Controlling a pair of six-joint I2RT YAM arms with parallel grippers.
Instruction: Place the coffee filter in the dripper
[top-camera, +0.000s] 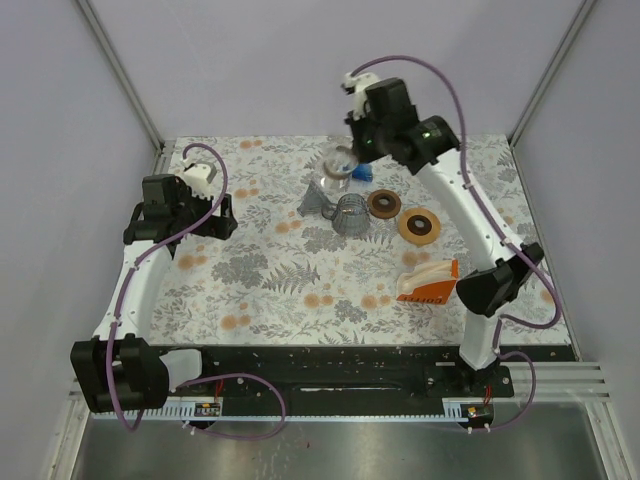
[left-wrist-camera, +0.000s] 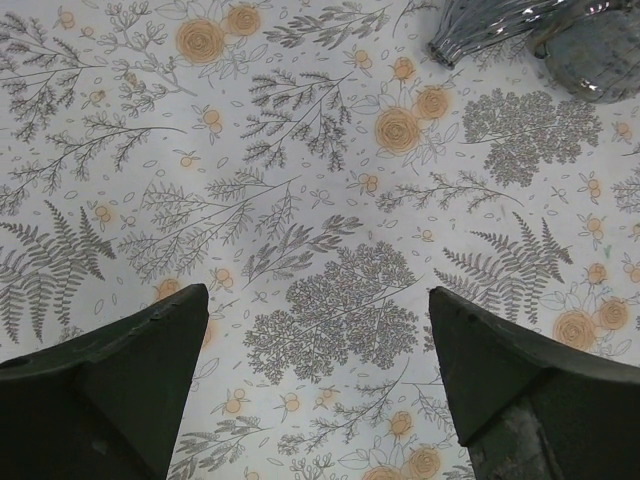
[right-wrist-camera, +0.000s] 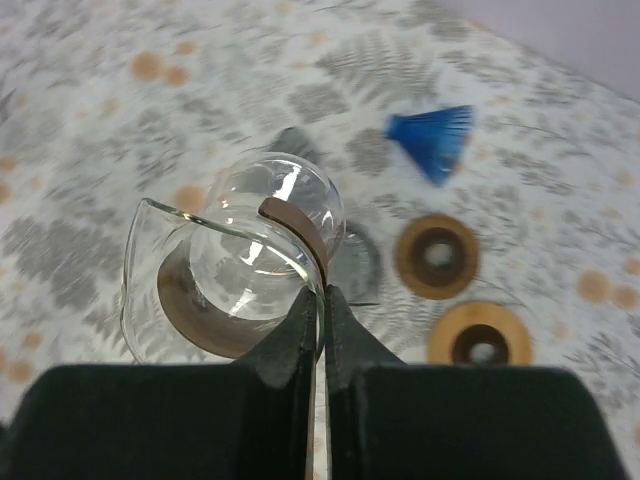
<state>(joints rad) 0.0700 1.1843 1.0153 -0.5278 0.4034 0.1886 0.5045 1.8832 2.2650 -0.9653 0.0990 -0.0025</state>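
I carry on carrying the glass dripper (top-camera: 335, 172) with my right gripper until its base stands on the flowered cloth (top-camera: 289, 255) beside the grey cones, because the dripper is upright and that spot is free.
A clear glass dripper (right-wrist-camera: 240, 250) with a brown wooden collar is held in the air over the back of the table, also seen from above (top-camera: 340, 163). My right gripper (right-wrist-camera: 322, 292) is shut on its thin glass rim, one finger inside and one outside; from above the gripper (top-camera: 355, 148) sits over it. A blue pleated coffee filter (right-wrist-camera: 432, 133) lies on the cloth just beyond the dripper (top-camera: 362, 172). My left gripper (left-wrist-camera: 318, 300) is open over bare flowered cloth with nothing between its fingers, far to the left (top-camera: 222, 214).
A grey ribbed cone and a round grey ribbed cup (top-camera: 320, 203) (top-camera: 350, 213) lie in front of the dripper, showing in the left wrist view's top right corner (left-wrist-camera: 480, 25). Two wooden rings (top-camera: 384, 204) (top-camera: 420, 227) lie to the right. An orange and white packet (top-camera: 428, 283) rests near the right arm.
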